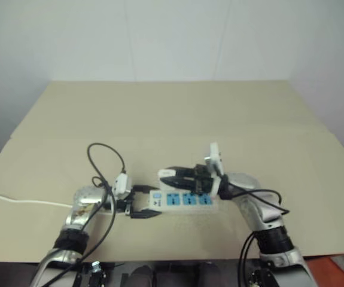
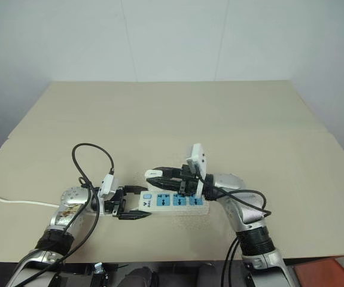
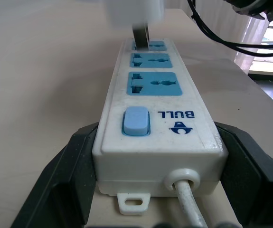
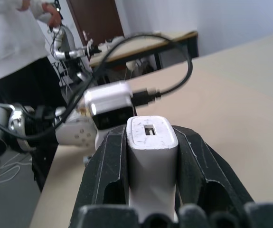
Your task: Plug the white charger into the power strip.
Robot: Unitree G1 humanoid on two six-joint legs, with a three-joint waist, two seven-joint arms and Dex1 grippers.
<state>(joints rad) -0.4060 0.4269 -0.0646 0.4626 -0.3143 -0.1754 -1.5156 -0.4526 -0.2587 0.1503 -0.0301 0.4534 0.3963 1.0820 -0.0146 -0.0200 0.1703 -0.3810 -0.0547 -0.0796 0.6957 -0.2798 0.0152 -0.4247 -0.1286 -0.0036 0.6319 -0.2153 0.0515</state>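
Note:
The charger's pins [image 3: 141,37] point straight down above the power strip, so my right gripper should keep lowering the charger until the pins sit in the socket [image 2: 163,200] nearest the strip's switch.
The power strip [image 1: 186,200], a white bar with three blue sockets, lies on the tan table [image 1: 172,119]. My left gripper [image 1: 149,202] is shut on its switch end, one black finger [image 3: 65,175] on each long side. The white charger [image 4: 150,142] sits between the fingers of my right gripper [image 1: 172,176], which is shut on it and points left just above the strip. In the left wrist view the charger [image 3: 134,12] hangs in the air near the strip's switch [image 3: 136,121] end. Its metal prongs [image 3: 140,35] hang in the air above the strip; they are not in any socket.
The strip's thin white cord [image 1: 22,201] trails off to the left across the table. Black cables [image 1: 103,158] loop above my left wrist. Beyond the table stand a person [image 4: 13,38] and another table [image 4: 141,42]. Bare tabletop stretches behind the strip.

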